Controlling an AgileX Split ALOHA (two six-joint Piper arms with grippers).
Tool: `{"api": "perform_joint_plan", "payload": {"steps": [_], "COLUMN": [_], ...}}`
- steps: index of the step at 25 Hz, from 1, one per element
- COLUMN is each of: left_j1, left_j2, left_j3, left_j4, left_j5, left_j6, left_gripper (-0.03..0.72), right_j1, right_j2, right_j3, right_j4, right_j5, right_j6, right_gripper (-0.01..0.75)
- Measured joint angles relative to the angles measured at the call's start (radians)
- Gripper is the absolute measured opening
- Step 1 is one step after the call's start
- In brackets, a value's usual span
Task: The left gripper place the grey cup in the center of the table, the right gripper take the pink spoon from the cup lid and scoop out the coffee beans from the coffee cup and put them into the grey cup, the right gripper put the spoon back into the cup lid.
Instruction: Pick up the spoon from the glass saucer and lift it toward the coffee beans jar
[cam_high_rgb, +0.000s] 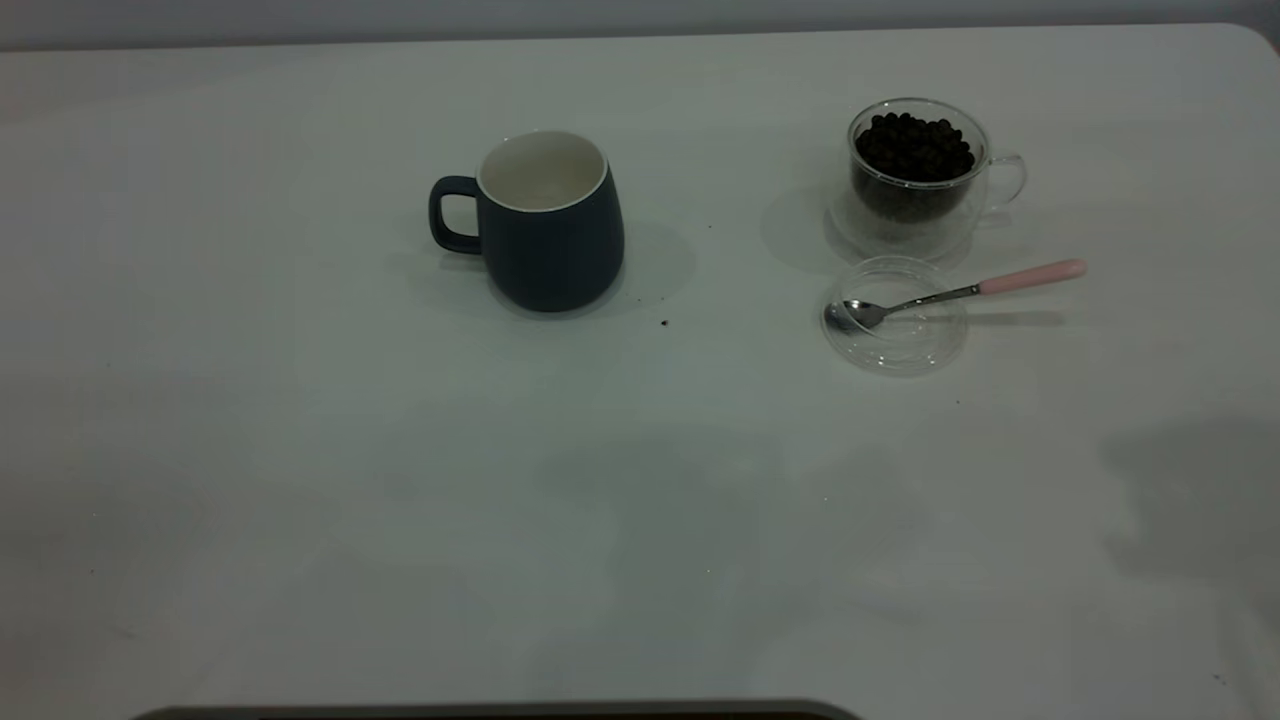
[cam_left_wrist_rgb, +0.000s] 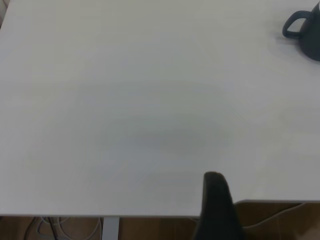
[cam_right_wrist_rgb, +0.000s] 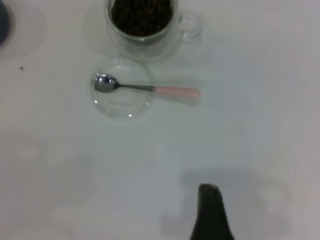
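The pink spoon's handle sticks out freely past the glass saucer's rim (cam_high_rgb: 963, 295). My right gripper should go on toward that handle (cam_high_rgb: 1033, 277) before the fingers close around it.
The grey cup (cam_high_rgb: 550, 225) stands upright and empty, a little left of the middle of the table (cam_high_rgb: 300, 480), handle pointing left; the left wrist view catches its handle side (cam_left_wrist_rgb: 305, 30). At the right stands the coffee cup (cam_high_rgb: 915, 175) (cam_right_wrist_rgb: 142, 35), full of coffee beans (cam_high_rgb: 912, 148) (cam_right_wrist_rgb: 142, 12). Just in front of it lies the glass saucer (cam_high_rgb: 900, 345) (cam_right_wrist_rgb: 122, 107). The pink spoon (cam_high_rgb: 950, 293) (cam_right_wrist_rgb: 150, 88) rests with its bowl in the glass saucer and its handle out to the right. Neither gripper shows in the exterior view. The left gripper (cam_left_wrist_rgb: 215, 200) hangs over the table edge, far from the grey cup. The right gripper (cam_right_wrist_rgb: 210, 210) hovers above bare table, short of the glass saucer.
A dark speck (cam_high_rgb: 664, 323) lies on the table between the grey cup and the glass saucer. The table's near edge (cam_left_wrist_rgb: 75, 216) has cables and a wooden floor below it. A dark strip (cam_high_rgb: 500, 712) runs along the bottom of the exterior view.
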Motion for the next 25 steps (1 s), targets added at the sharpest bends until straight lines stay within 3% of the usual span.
{"api": "perform_joint_plan", "payload": {"steps": [6, 13, 18, 25], "left_j1": [0.0, 0.0, 0.0, 0.0], "left_j2": [0.0, 0.0, 0.0, 0.0], "left_j3": [0.0, 0.0, 0.0, 0.0], "left_j4": [0.0, 0.0, 0.0, 0.0], "left_j5": [0.0, 0.0, 0.0, 0.0], "left_j6": [0.0, 0.0, -0.001, -0.002], "left_gripper": [0.567, 0.567, 0.567, 0.567], "right_j1": [-0.021, -0.169, -0.281, -0.391], "right_j2": [0.363, 0.691, 0.885, 1.121], "right_j3": [-0.122, -0.266, -0.396, -0.579], "right_j4": [0.135, 0.485, 0.755, 0.85], "right_j5": [-0.061, -0.026, 0.094, 0.36], "right_j6": [-0.196, -0.563, -0.839, -0.928], "right_gripper": [0.585, 0.585, 0.585, 0.585]}}
